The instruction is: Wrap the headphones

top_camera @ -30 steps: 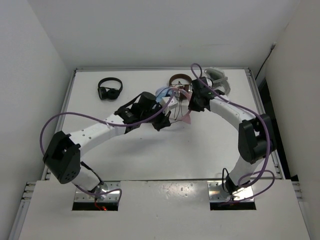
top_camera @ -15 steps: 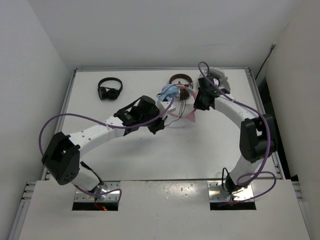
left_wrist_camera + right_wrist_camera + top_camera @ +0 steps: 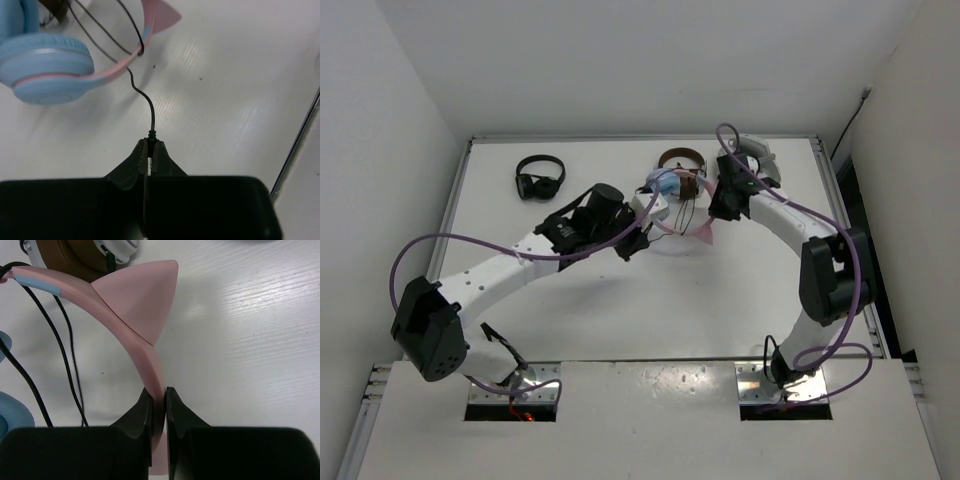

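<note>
My left gripper has only a short tail of cable [image 3: 145, 95] between it and the headband, so it should take the plug back over the cable's loops [image 3: 686, 215].
The headphones [image 3: 665, 185] with light blue ear cups [image 3: 47, 67] and a pink cat-ear headband [image 3: 145, 335] are held up above the table's back middle. My right gripper [image 3: 159, 395] is shut on the pink headband just below a cat ear [image 3: 137, 295]; in the top view it [image 3: 720, 205] holds the band's right side. My left gripper [image 3: 151, 145] is shut on the thin dark cable [image 3: 142, 97] at its plug end, the cable running up to the headband. In the top view the left gripper [image 3: 638, 240] is just left of the headphones.
An all-black pair of headphones [image 3: 540, 178] lies at the back left. A brown-and-silver pair [image 3: 682, 160] lies just behind the blue ones, also in the right wrist view [image 3: 80, 257]. A white-grey object [image 3: 760, 160] sits at the back right.
The left arm has swung up and left with the cable end, its elbow shifting left. The right gripper moved slightly right earlier and now holds still on the headband.
</note>
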Robot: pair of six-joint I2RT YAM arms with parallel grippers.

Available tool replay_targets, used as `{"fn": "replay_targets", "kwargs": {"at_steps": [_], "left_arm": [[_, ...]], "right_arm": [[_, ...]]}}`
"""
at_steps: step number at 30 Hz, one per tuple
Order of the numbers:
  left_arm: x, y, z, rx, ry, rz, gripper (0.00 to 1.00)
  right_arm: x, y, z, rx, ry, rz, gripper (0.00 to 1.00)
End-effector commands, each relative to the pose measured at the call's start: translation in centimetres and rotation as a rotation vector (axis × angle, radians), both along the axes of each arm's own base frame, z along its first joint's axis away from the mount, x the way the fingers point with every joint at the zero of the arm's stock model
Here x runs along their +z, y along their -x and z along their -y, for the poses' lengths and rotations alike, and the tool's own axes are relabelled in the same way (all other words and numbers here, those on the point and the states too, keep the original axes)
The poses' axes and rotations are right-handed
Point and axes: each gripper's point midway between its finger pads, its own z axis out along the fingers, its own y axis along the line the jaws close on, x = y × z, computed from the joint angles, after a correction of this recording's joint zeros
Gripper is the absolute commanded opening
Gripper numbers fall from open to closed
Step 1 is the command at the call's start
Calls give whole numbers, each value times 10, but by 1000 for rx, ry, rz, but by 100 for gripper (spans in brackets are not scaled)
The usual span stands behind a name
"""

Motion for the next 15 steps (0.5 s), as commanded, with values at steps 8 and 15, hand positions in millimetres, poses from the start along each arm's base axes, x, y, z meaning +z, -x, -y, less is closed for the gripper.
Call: {"fn": "replay_targets", "kwargs": {"at_steps": [8, 15], "left_arm": [[84, -22, 32, -37, 140, 136, 0], [87, -48, 33, 28, 112, 170, 0]], "right_arm": [[17, -11, -28, 67, 2, 105, 0], [17, -1, -59, 201, 24, 133, 0]]}}
